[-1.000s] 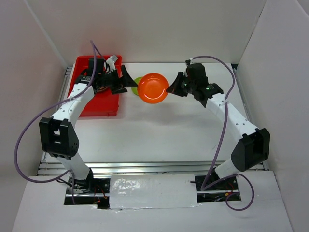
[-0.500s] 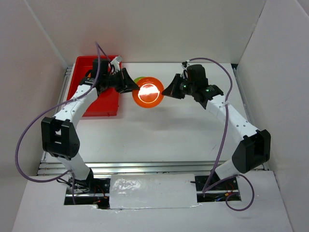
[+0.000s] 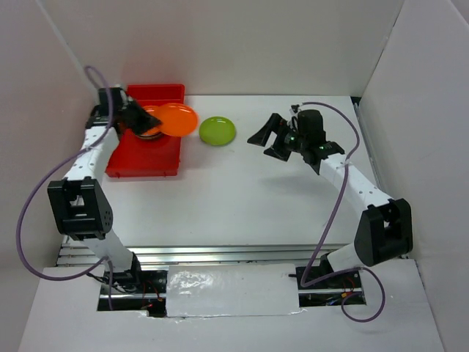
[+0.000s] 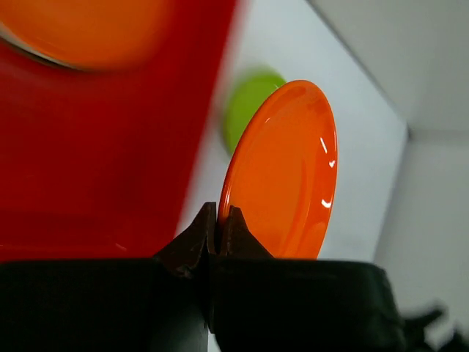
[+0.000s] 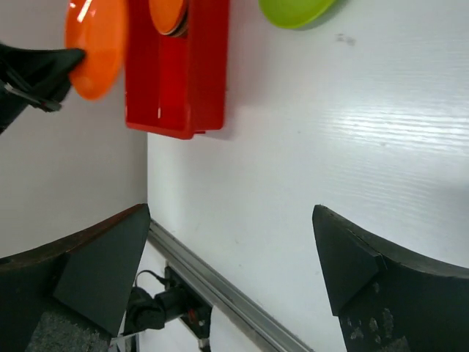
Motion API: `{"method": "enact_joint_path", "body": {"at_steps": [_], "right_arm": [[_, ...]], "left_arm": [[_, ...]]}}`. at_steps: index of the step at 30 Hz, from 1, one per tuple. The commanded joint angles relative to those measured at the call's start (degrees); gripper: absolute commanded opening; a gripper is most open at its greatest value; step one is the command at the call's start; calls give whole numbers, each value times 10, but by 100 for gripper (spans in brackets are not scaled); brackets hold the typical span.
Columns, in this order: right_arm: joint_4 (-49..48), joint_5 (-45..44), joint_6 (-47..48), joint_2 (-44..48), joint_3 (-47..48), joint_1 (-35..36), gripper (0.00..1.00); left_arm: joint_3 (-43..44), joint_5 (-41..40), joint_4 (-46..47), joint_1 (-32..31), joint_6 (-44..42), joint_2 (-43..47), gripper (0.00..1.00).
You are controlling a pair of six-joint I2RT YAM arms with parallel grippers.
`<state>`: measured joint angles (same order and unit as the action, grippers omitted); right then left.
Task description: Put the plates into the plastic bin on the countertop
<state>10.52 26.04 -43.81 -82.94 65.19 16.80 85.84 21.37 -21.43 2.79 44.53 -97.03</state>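
My right gripper is far from the bin, and the orange plate (image 3: 178, 119) tilts past the bin's side, so next my left gripper brings the plate inward onto the stack (image 3: 151, 135).
My left gripper (image 3: 141, 119) (image 4: 218, 224) is shut on the rim of an orange plate (image 3: 178, 119) (image 4: 282, 169) and holds it tilted above the right side of the red plastic bin (image 3: 150, 158) (image 4: 102, 169). Inside the bin another orange plate (image 4: 80, 29) (image 5: 167, 15) lies on top of a stack. A lime green plate (image 3: 218, 130) (image 4: 249, 103) (image 5: 297, 11) rests on the white countertop (image 3: 234, 191) just right of the bin. Further right, my right gripper (image 3: 265, 143) (image 5: 231, 249) hangs open and empty above the countertop.
White walls enclose the countertop on the left, back and right. A metal rail (image 3: 220, 253) (image 5: 220, 293) runs along the near edge by the arm bases. The bin sits in the back left corner, close to the left wall.
The orange plate passed from my right gripper to my left. The left gripper shut on it and swung it left over the bin. The right gripper opened and drew back slightly.
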Motion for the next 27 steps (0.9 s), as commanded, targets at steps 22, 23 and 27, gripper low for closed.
{"method": "enact_joint_path", "body": {"at_steps": [22, 23, 27], "right_arm": [[-4, -28, 52, -141, 55, 1, 100], [-9, -30, 37, -173, 74, 2, 100], [-77, -34, -45, -286, 115, 7, 100]], "left_arm": [[160, -166, -21, 125, 0, -173, 99], [171, -204, -46, 120, 0, -166, 99], [181, -286, -114, 75, -8, -109, 99]]}}
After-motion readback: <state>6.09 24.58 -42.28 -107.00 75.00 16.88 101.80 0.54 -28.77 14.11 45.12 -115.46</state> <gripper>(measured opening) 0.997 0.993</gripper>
